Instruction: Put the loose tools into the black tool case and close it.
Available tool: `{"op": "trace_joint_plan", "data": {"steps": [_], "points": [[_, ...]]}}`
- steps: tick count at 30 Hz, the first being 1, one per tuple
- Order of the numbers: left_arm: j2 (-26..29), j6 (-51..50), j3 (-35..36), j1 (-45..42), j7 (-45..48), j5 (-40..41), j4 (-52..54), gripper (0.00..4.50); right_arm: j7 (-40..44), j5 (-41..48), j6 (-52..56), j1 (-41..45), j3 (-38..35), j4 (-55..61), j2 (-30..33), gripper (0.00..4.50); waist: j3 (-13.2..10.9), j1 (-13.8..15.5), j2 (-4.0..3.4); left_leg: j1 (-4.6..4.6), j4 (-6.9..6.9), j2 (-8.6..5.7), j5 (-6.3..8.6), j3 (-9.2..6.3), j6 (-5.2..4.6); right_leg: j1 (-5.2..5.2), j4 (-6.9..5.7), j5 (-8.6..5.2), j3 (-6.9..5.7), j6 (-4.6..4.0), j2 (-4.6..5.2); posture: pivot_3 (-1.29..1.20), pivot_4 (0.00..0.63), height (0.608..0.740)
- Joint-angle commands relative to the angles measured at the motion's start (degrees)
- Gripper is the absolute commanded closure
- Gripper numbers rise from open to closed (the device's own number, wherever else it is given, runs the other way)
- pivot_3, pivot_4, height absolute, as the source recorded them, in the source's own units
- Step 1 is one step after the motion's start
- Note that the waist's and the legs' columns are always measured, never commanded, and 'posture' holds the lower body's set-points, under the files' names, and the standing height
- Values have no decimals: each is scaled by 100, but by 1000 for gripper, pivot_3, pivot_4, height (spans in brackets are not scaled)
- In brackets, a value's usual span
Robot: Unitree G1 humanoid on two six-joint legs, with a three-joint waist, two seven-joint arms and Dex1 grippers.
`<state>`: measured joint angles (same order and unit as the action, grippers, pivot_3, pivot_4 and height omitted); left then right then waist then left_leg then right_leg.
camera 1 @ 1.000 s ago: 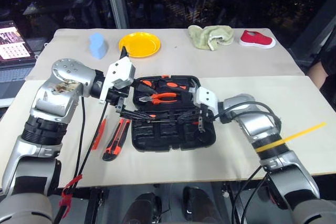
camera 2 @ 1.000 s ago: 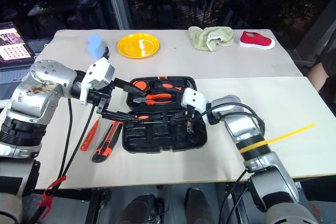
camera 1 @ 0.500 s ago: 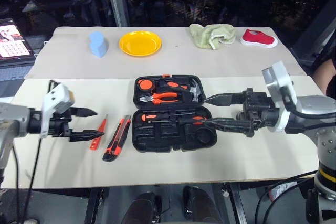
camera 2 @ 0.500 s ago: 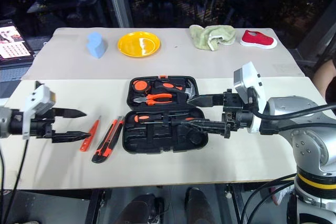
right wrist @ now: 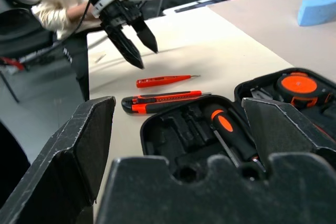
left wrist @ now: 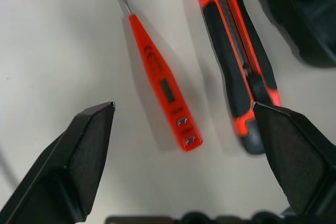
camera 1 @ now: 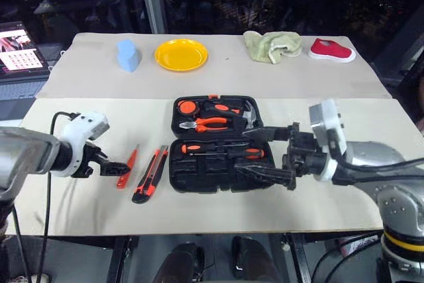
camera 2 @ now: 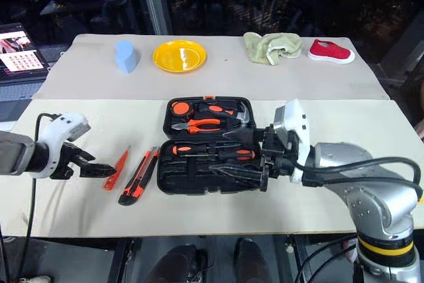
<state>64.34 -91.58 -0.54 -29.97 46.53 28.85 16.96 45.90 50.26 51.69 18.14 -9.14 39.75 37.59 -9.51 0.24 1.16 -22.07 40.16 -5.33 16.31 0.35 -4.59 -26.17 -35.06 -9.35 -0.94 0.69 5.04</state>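
An empty strip [camera 1: 207, 160] runs beside the screwdrivers in the black tool case, so the slim red tester screwdriver [camera 1: 128, 168] will settle alongside them when I lower it.
The black tool case [camera 1: 199, 178] lies open mid-table. Two orange-and-black screwdrivers [camera 1: 222, 148] sit in its near half. Pliers, a hammer and a tape measure [right wrist: 299, 85] fill the far half. On the table left of the case lie the orange-black utility knife [camera 1: 149, 173] and, further left, the slim red tester screwdriver [camera 1: 126, 166]. My left gripper [camera 1: 109, 162] is open, tilted down just left of the tester and above it, which shows between its fingers [left wrist: 79, 161]. My right gripper [camera 1: 242, 150] is open and empty, pointing left over the case's right side.
At the back of the table stand a blue sponge [camera 1: 127, 54], a yellow plate [camera 1: 181, 54], a green cloth [camera 1: 271, 44] and a red shoe [camera 1: 331, 50]. A laptop [camera 1: 16, 44] is off the table's left edge. Bare tabletop lies in front of the case.
Both arms have drawn away from the middle of the case, the left out to the tester. The right gripper has opened. The left gripper has rolled and tipped downward. The view itself shifted.
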Motion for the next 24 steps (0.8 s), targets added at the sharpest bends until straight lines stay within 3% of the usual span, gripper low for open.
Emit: {"op": "trace_joint_plan", "data": {"steps": [1,11,14,23,24], "points": [[-120,-90,-374,-376,-294,-101,-370,0,-315,143,-210,-63,-46,323,-68,16,0,-7,0,2,-4,0,-3,0,4,0,-2,0,1,0,0,0,150,740],[-546,25,-1119,-744,-515,-54,-858,0,-782,255,-352,-301,-94,507,-103,16,0,34,1,4,-4,1,-8,-2,12,2,-1,-2,4,-2,2,0,150,740],[-638,371,-1423,-669,-531,-181,-1082,709,-857,320,-382,-361,-191,554,-66,0,1,40,-1,10,-6,0,-8,-2,12,6,-2,-2,5,-3,3,0,150,740],[-727,791,-1769,-681,-399,-394,-1474,3990,-1108,696,-384,-419,-452,599,138,0,6,73,-9,83,-18,0,-4,-5,9,82,8,-7,13,2,16,0,150,740],[-741,822,-1782,-677,-392,-410,-1503,4084,-1119,728,-382,-444,-471,619,171,0,9,81,-15,95,-20,0,-3,-8,6,94,9,-9,12,5,16,0,150,740]]}}
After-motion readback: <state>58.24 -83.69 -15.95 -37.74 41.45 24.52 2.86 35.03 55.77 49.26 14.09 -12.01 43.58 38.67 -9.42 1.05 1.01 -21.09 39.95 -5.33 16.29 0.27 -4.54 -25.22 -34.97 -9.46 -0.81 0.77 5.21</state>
